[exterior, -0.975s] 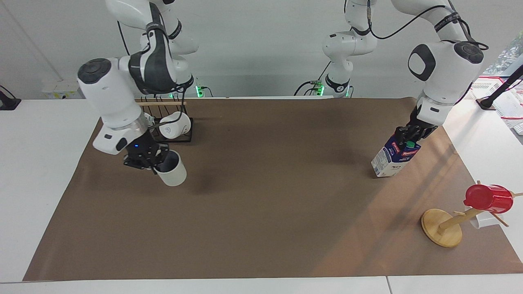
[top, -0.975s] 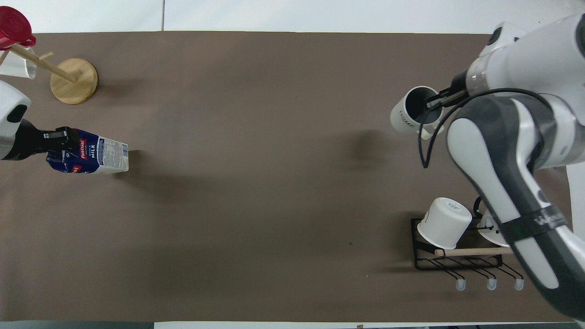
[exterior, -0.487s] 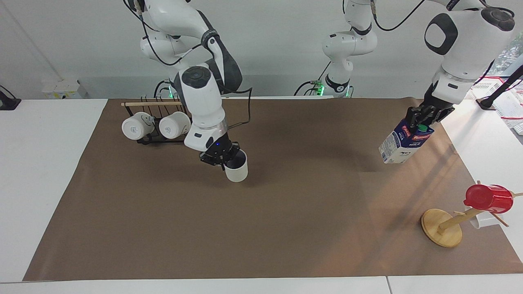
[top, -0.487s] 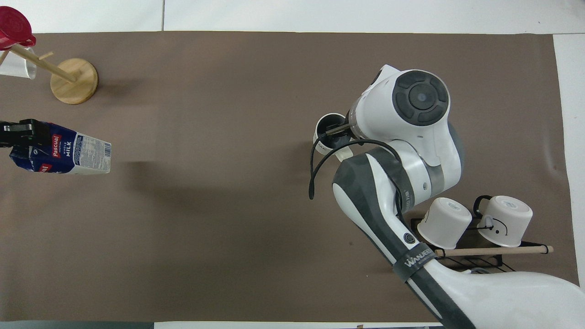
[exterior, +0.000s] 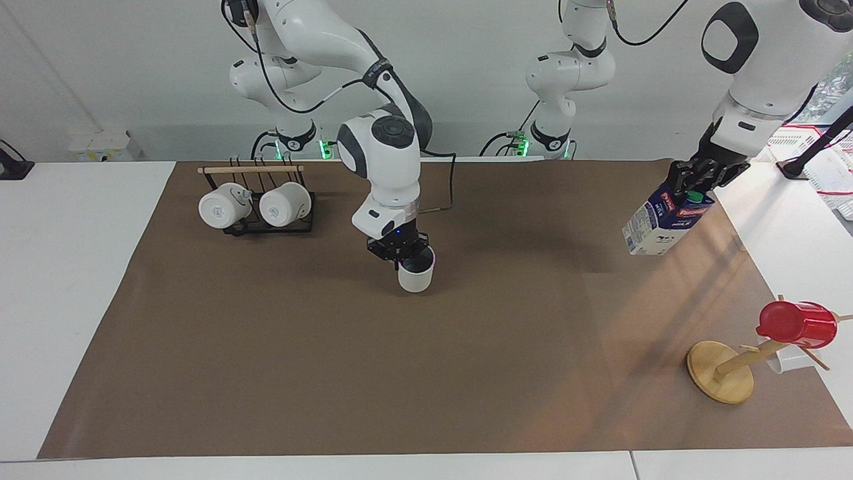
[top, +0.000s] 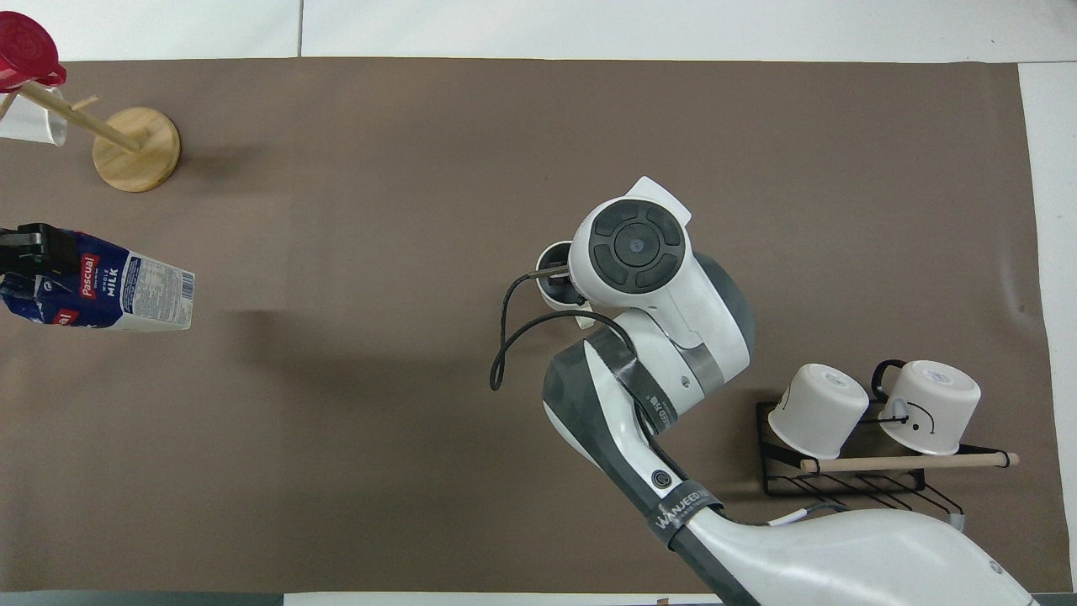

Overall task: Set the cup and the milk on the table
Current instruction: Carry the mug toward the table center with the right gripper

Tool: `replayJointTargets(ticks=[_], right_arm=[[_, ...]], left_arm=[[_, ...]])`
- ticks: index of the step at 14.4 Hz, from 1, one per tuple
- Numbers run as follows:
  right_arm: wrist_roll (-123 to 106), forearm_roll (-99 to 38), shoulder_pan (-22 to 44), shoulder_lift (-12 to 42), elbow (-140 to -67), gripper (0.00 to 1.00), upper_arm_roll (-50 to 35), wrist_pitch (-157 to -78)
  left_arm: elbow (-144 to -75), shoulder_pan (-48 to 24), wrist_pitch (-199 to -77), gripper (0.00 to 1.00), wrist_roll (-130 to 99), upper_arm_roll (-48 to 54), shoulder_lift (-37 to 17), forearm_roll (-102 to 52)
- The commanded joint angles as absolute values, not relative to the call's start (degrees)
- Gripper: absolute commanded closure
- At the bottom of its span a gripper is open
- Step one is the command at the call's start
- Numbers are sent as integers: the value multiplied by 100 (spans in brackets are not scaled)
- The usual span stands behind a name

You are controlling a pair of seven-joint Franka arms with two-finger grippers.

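Note:
I should open my right gripper and move it back before my left gripper brings the milk. My right gripper is on the cup's rim (exterior: 419, 265) and crowds the spot (exterior: 459, 281) beside the cup.
The off-white cup (exterior: 416, 275) with a dark inside stands upright near the middle of the brown sheet on the table (exterior: 333, 373). My right gripper (exterior: 402, 252) is shut on its rim from above, one finger inside. Whether the cup's base touches the sheet I cannot tell. From overhead the right arm covers most of the cup (top: 549, 282) and the right gripper (top: 562, 274). The blue-and-white milk (exterior: 658, 225) hangs tilted in the air over the sheet's edge at the left arm's end. My left gripper (exterior: 694, 181) is shut on its top by the green cap. Overhead, the milk (top: 126, 288) and the left gripper (top: 27, 252) sit at the frame's edge.
A black rack (exterior: 266, 227) with two white mugs (exterior: 256, 207) stands close to the right arm's base. A wooden mug tree (exterior: 721, 373) carrying a red cup (exterior: 797, 325) stands at the left arm's end, farther from the robots than the milk. White tabletop (exterior: 66, 280) surrounds the sheet.
The right arm carried the cup from beside the rack to the middle of the sheet. The left gripper lifted the milk higher.

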State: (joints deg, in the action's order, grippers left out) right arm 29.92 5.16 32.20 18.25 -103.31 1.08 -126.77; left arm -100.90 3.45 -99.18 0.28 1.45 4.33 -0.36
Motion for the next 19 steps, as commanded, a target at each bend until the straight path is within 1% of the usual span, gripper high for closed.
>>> replayJointTargets(ticks=[1,4,5,7,10,11,12,14,16,17,19], right_arm=[[3085,729,3234,1705,-10722,100,123,-13033],[2927,817,3217,1705,-10740,100,123,-13052],[2918,817,3208,1705,-10749,100,123,-13060],[2839,817,3191,1705,-10862,100,123,-13288],[2576,817,3164,1679,-10951,100,123,-13412],[2575,817,3155,1679,-10951,76,123,-13412],[2584,817,3155,1679,-10951,1,123,-13386],[2636,800,3147,1618,-10838,0,123,-13290],[2637,782,3016,1267,-10750,0,141,-12940],[2628,782,2902,1092,-10584,0,141,-12537],[2602,782,2638,967,-9996,0,167,-11641]], left_arm=[[-10073,247,-9809,100,114,141,466,79],[-9862,194,-9730,100,114,141,291,140],[-9687,176,-9651,100,114,141,220,132],[-9467,176,-9545,100,114,141,80,132],[-9466,167,-9396,100,114,149,79,123],[-9492,167,-9422,100,106,149,79,123],[-9492,167,-9422,100,114,141,88,123],[-9536,167,-9448,100,105,149,105,123],[-9545,167,-9448,100,106,141,114,123],[-9554,167,-9466,100,105,141,114,123],[-9562,158,-9501,100,88,149,114,123]])
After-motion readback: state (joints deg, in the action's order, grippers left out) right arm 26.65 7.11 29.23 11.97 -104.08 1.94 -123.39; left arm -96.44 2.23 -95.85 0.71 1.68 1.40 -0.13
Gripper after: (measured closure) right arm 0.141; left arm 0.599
